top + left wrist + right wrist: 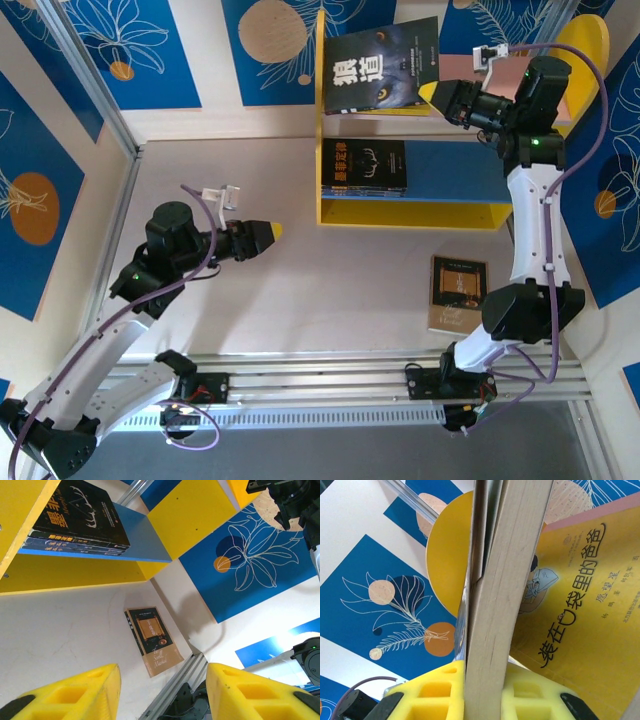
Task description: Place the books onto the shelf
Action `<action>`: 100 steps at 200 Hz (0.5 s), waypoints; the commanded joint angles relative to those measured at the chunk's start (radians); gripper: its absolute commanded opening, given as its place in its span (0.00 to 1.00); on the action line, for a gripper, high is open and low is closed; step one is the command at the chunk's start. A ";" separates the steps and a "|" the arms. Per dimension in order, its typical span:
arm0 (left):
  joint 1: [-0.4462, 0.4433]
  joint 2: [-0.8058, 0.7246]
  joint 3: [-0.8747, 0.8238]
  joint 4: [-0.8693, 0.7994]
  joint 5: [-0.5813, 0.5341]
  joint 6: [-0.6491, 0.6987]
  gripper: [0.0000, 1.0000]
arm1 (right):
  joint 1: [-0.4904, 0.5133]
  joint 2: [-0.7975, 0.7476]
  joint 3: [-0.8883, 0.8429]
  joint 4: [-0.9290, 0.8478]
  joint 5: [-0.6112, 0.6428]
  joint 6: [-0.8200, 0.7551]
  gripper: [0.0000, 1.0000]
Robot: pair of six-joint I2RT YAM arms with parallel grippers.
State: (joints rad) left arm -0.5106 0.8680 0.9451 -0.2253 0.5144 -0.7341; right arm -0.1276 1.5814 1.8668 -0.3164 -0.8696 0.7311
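I should use my right gripper to lay the dark book with wolf eyes [382, 66] flat, let go of it, and push its page edge [506, 592] inward, because the book is slanting crooked above the yellow cartoon book.
My right gripper [434, 95] is shut on the right edge of a dark book with wolf eyes [380, 65], holding it at the shelf's [320, 120] pink upper level. In the right wrist view the held book's page edge [507, 595] stands between the jaws of the gripper [485, 682], with a yellow cartoon book [585, 625] lying just behind it. A stack of dark books [363, 165] rests on the blue lower board [460, 170]. A brown book [457, 292] lies flat on the table. My left gripper [272, 231] hovers open and empty left of the shelf.
From the left wrist, its gripper [162, 692] looks past the stack [80, 517] on the blue board [145, 542] to the brown book [152, 640]. Blue patterned wall panels [30, 190] ring the table. A metal rail [330, 375] runs along the near edge.
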 commanded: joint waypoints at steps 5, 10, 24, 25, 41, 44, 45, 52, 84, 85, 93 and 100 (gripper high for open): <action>0.011 -0.003 -0.003 0.011 -0.004 -0.005 0.49 | 0.017 0.011 0.056 -0.012 0.003 -0.034 0.04; 0.011 -0.004 -0.004 0.012 -0.006 -0.005 0.49 | 0.020 0.014 0.061 -0.029 0.013 -0.045 0.05; 0.011 -0.003 -0.008 0.013 -0.005 -0.006 0.49 | 0.029 0.024 0.076 -0.078 0.038 -0.076 0.08; 0.011 -0.003 -0.008 0.014 -0.005 -0.007 0.49 | 0.029 0.025 0.077 -0.082 0.040 -0.078 0.08; 0.011 -0.004 -0.009 0.018 -0.005 -0.008 0.50 | 0.037 0.035 0.093 -0.141 0.082 -0.121 0.11; 0.011 -0.003 -0.009 0.018 -0.006 -0.009 0.50 | 0.037 0.036 0.096 -0.150 0.089 -0.128 0.12; 0.011 -0.004 -0.009 0.017 -0.006 -0.009 0.50 | 0.038 0.036 0.096 -0.153 0.093 -0.130 0.12; 0.011 -0.003 -0.010 0.019 -0.004 -0.008 0.50 | 0.040 0.038 0.100 -0.171 0.116 -0.144 0.15; 0.011 -0.007 -0.007 0.017 -0.006 -0.008 0.50 | 0.051 0.049 0.122 -0.246 0.194 -0.216 0.29; 0.011 -0.007 -0.007 0.018 -0.005 -0.009 0.50 | 0.052 0.049 0.122 -0.249 0.197 -0.218 0.30; 0.011 -0.007 -0.006 0.015 -0.007 -0.008 0.50 | 0.055 0.053 0.127 -0.264 0.214 -0.233 0.32; 0.011 -0.007 -0.006 0.015 -0.006 -0.008 0.50 | 0.058 0.054 0.131 -0.275 0.230 -0.246 0.34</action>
State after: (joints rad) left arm -0.5106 0.8677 0.9432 -0.2253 0.5144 -0.7345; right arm -0.0853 1.6192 1.9530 -0.5179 -0.7238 0.5880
